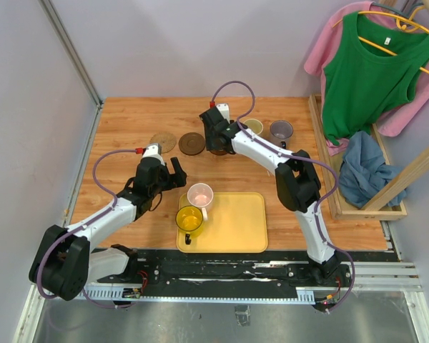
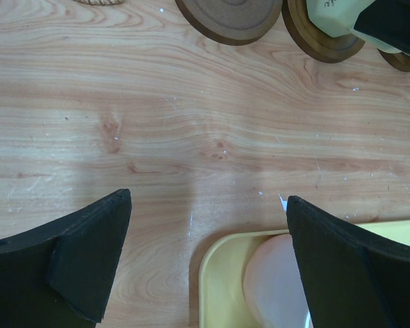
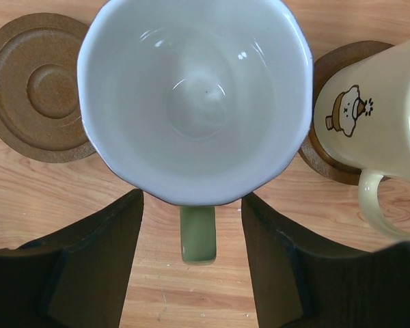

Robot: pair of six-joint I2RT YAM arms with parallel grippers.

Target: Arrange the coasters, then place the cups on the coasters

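My left gripper needs to move the pink cup clear by its rim (image 1: 191,189) before taking the pink cup's handle (image 1: 204,214), because that handle sits close to the yellow cup.
My right gripper (image 3: 193,208) is open, its fingers standing either side of the green handle (image 3: 197,236) of the pale green-white cup (image 3: 195,96) without touching it. That cup stands on a dark brown coaster. A bare dark brown coaster (image 3: 37,85) lies to its left. The cream cup (image 3: 369,109) stands on a dark brown coaster (image 3: 326,160) to its right. The grey-purple cup (image 1: 281,132) stands further right. A tan coaster (image 1: 163,141) lies at far left. My left gripper (image 2: 208,201) hangs open over bare wood by the tray corner, near the pink cup (image 1: 199,194) and yellow cup (image 1: 190,220).
The yellow tray (image 1: 236,225) sits near the front edge between the arms. A wooden rack (image 1: 357,207) with a blue cloth and hanging shirts stands at the right side. Grey walls close the left and back.
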